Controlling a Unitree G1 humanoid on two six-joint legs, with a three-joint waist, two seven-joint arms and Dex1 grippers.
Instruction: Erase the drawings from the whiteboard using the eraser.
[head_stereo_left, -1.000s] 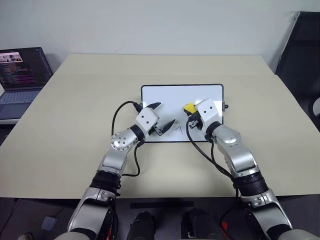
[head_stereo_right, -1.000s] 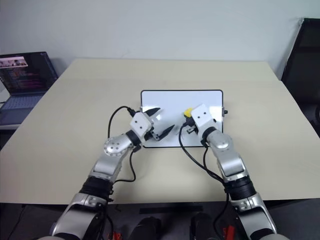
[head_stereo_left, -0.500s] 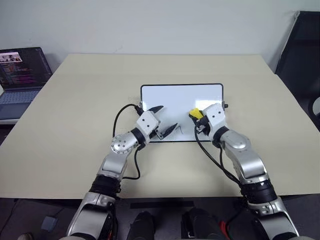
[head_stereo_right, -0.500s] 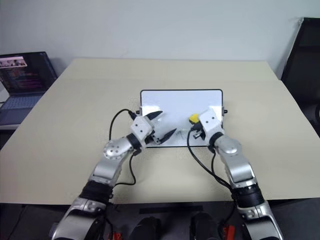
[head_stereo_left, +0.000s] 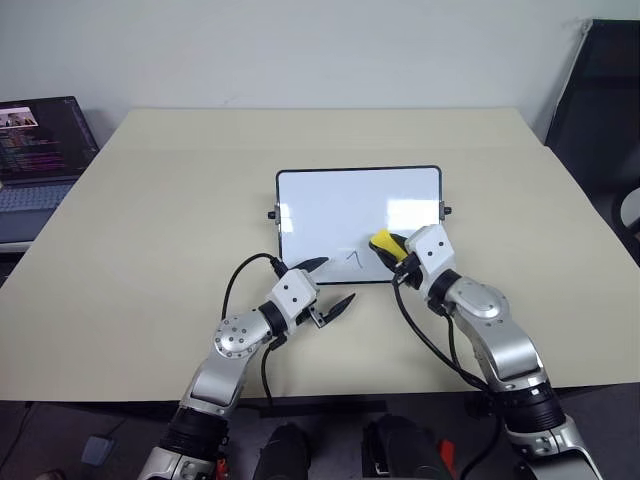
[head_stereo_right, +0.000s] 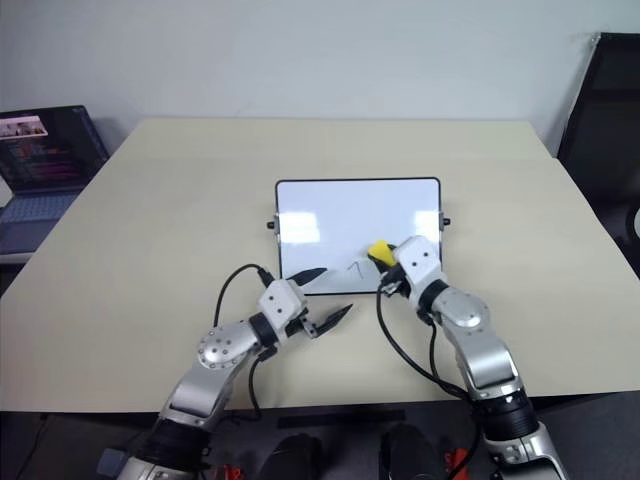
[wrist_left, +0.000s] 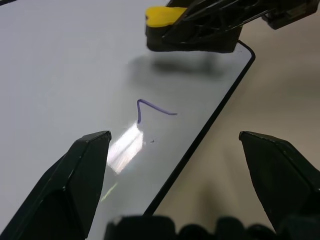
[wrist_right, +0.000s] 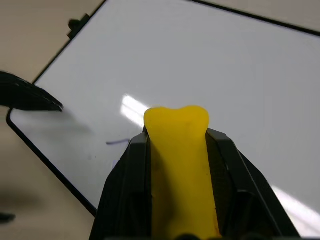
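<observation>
I should lower the eraser with my right gripper and wipe it back across the stroke (head_stereo_left: 348, 263) toward my left gripper, because the eraser hovers beside the hooked stroke (head_stereo_left: 354, 258).
The whiteboard (head_stereo_left: 340, 205) lies flat in the middle of the table. One of the drawings, a thin hooked stroke (head_stereo_left: 351, 258), sits near its near edge and is also seen as a mark (wrist_left: 150, 107) in the left wrist view. My right gripper (head_stereo_left: 392, 250) is shut on the yellow eraser (head_stereo_left: 382, 242), whose end (wrist_right: 176, 150) juts out over the board just right of the stroke. My left gripper (head_stereo_left: 336, 281) stands open at the board's near edge, left of the stroke, holding nothing.
The beige table (head_stereo_left: 150, 220) stretches wide around the board. An open laptop (head_stereo_left: 40, 140) stands at the far left, off the table. A dark chair (head_stereo_left: 600, 100) stands at the far right.
Both arms have drawn back toward me. The left gripper has slid off the board to its near edge and sunk lower. The right gripper, still on the eraser, has come back slightly.
</observation>
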